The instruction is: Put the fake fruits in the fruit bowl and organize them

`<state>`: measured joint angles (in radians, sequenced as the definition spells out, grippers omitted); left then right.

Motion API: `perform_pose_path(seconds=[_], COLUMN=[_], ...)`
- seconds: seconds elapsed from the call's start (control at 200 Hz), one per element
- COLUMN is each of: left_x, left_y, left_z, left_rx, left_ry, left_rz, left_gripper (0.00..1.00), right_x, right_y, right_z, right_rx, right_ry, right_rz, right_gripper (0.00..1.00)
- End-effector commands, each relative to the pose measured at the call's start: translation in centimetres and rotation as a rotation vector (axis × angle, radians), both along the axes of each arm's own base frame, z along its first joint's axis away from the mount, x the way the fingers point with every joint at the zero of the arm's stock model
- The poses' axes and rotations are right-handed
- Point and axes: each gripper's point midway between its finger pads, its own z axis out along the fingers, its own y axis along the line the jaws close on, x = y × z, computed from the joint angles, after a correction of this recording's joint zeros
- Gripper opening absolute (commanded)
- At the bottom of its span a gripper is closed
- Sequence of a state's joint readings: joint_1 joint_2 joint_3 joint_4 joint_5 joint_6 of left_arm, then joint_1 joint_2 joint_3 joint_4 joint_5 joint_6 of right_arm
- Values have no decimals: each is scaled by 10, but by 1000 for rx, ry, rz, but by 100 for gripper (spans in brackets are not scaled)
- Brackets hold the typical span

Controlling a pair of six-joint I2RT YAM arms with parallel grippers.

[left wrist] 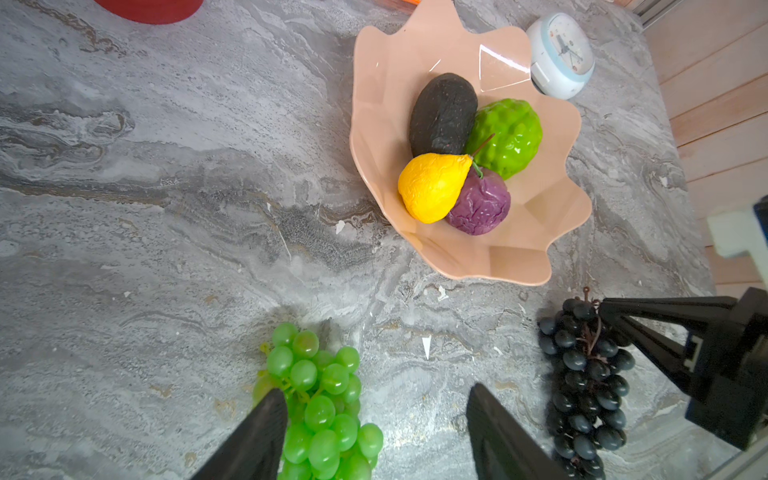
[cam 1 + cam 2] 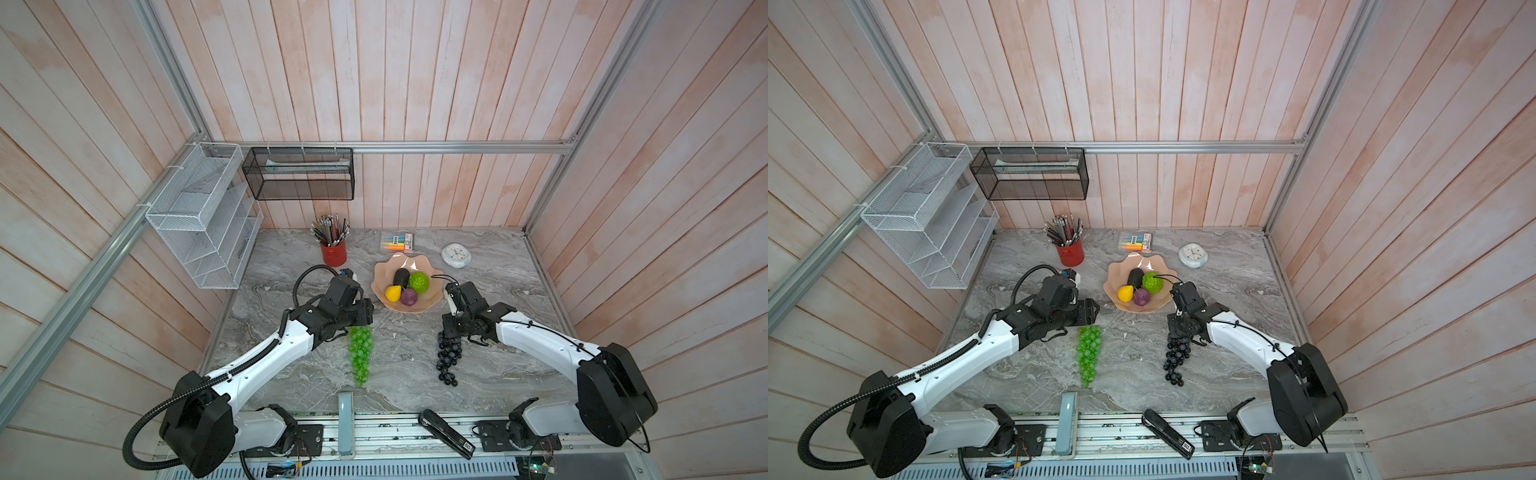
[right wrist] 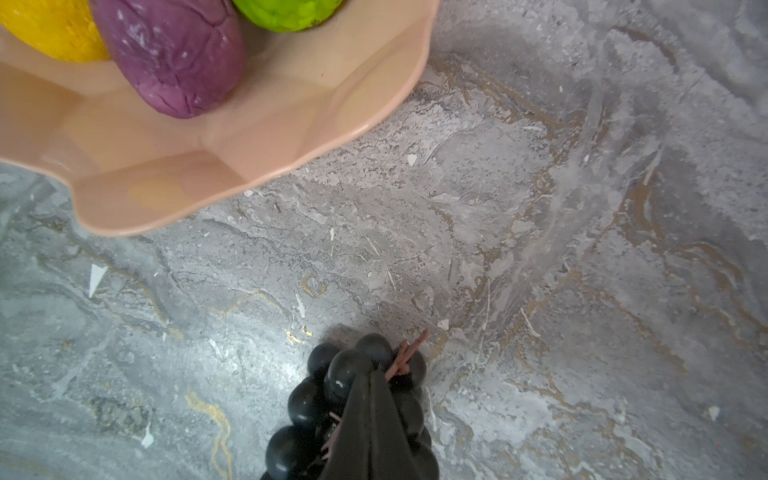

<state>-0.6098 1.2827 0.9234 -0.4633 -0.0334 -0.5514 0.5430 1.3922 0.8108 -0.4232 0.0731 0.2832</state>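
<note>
The brown stem (image 3: 409, 352) of the black-purple grape bunch lies next to the shut fingers of the robot's right gripper, so the robot should open them and close them around the stem (image 3: 394, 370) before it lifts.
The peach-pink fruit bowl (image 2: 381, 286) (image 1: 519, 249) holds the dark avocado (image 2: 401, 277), the bumpy lime-green ball (image 2: 419, 282), the yellow ball (image 2: 393, 293) and the purple ball (image 2: 409, 296). The green grape bunch (image 2: 360, 353) (image 1: 320, 399) lies on the table in front of the bowl, to its left. My left gripper (image 1: 374, 390) hangs open over its upper end. The black-purple grape bunch (image 2: 449, 357) (image 3: 316, 399) lies to the right. My right gripper (image 3: 370, 374) is shut on its stem end, the brown stem poking out beside the fingers.
A red pencil cup (image 2: 333, 253), a highlighter pack (image 2: 398, 242) and a white clock (image 2: 456, 255) stand behind the bowl. A black stapler (image 2: 446, 432) lies at the front rail. Wire racks (image 2: 199, 216) and a black mesh basket (image 2: 298, 174) hang on the walls.
</note>
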Motion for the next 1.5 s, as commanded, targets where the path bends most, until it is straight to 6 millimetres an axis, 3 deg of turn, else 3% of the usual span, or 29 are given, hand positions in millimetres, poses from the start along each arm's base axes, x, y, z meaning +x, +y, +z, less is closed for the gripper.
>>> perform_pose_path(seconds=[0.0,0.24,0.345,0.575,1.09,1.49], left_x=[-1,0,0,0,-2,-1], left_y=[0,-1,-2,-1,1,-1], left_z=[-1,-3,-3,-4,-8,-10], left_rx=[-6,-7,-6,-3,5,-4], left_ry=[5,9,10,11,15,22], left_rz=[5,3,2,5,7,8], left_gripper=[71,71,71,71,71,71], right_x=[2,-2,0,4,-6,-10], right_y=[-3,-9,-5,6,13,-8], right_z=[9,12,15,27,4,9], right_rx=[-11,-28,-4,48,-7,-108], right_ry=[-15,-15,-20,-18,69,37], right_rz=[-2,-15,-17,-11,-13,-27], right_gripper=[0,0,21,33,33,32])
